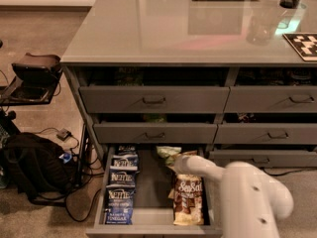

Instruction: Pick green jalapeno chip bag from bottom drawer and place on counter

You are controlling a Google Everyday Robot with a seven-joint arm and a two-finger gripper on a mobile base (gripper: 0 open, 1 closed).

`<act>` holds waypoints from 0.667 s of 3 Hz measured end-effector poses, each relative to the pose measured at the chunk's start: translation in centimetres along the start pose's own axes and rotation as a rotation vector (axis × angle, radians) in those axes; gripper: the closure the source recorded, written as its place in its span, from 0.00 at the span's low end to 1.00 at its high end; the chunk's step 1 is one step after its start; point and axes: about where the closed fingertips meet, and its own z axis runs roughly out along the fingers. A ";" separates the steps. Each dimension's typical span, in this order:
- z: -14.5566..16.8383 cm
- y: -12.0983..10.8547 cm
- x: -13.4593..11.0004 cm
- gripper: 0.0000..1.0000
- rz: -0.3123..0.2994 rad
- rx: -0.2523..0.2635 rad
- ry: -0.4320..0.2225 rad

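My gripper has to pull the green jalapeno chip bag (168, 151) toward the drawer's front (151, 211) before lifting it, because the bag is at the drawer's back under the drawer above.
The bottom drawer (148, 229) is pulled open under the left side of the counter (173, 29). The green jalapeno chip bag (166, 151) lies at the drawer's back, right of centre, partly under the drawer above. My white arm comes in from the lower right. Its gripper (175, 162) is at the near right edge of the green bag, low inside the drawer. The arm's end hides the fingers. A tan Sea Salt bag (188, 198) lies in front of the gripper. Blue Kettle bags (121, 182) fill the drawer's left column.
Two closed drawers (153, 100) sit above the open one, with three more on the right. A black backpack (29, 167) and cables lie on the floor to the left, by a dark stool (34, 68). A glass (260, 26) and a checkered board (303, 44) stand on the counter.
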 end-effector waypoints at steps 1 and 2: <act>-2.0 -2.9 1.8 1.00 -0.040 0.033 -0.017; -2.0 -2.9 1.8 1.00 -0.040 0.032 -0.017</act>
